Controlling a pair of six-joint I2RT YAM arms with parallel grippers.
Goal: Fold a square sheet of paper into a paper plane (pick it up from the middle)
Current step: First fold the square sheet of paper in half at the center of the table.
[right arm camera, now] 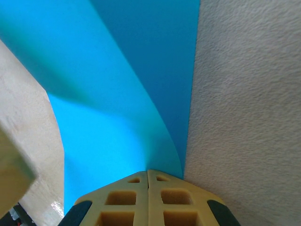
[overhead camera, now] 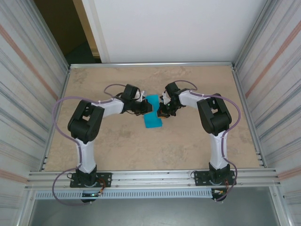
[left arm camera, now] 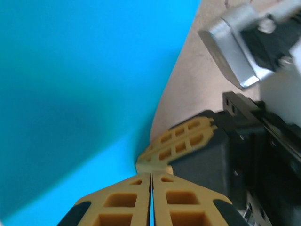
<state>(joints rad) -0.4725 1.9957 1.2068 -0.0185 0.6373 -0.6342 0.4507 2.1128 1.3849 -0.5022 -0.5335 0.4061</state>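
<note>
The paper's upper layer (right arm camera: 89, 101) bulges as my right gripper pins the paper's edge, so my left gripper should retreat and press the fold flat from the fold's far end (overhead camera: 147, 97).
The square sheet of paper (overhead camera: 153, 117) is teal-blue and lies at the table's centre, bent into a narrow strip between both grippers. My left gripper (overhead camera: 143, 108) meets it from the left and my right gripper (overhead camera: 162, 111) from the right. In the left wrist view the left gripper (left arm camera: 151, 174) is almost shut, with nothing held between its fingers. The right gripper's yellow fingers (left arm camera: 181, 139) touch just beyond its tips. In the right wrist view the paper (right arm camera: 117, 108) curves up into the shut right gripper (right arm camera: 148, 171).
The tan table (overhead camera: 117, 146) is framed by metal rails (overhead camera: 150, 64) and corrugated side walls (overhead camera: 28, 94). A silver bracket (left arm camera: 233, 47) on the right arm hangs close above the left gripper. Bare table (right arm camera: 244, 103) lies beside the paper's right edge.
</note>
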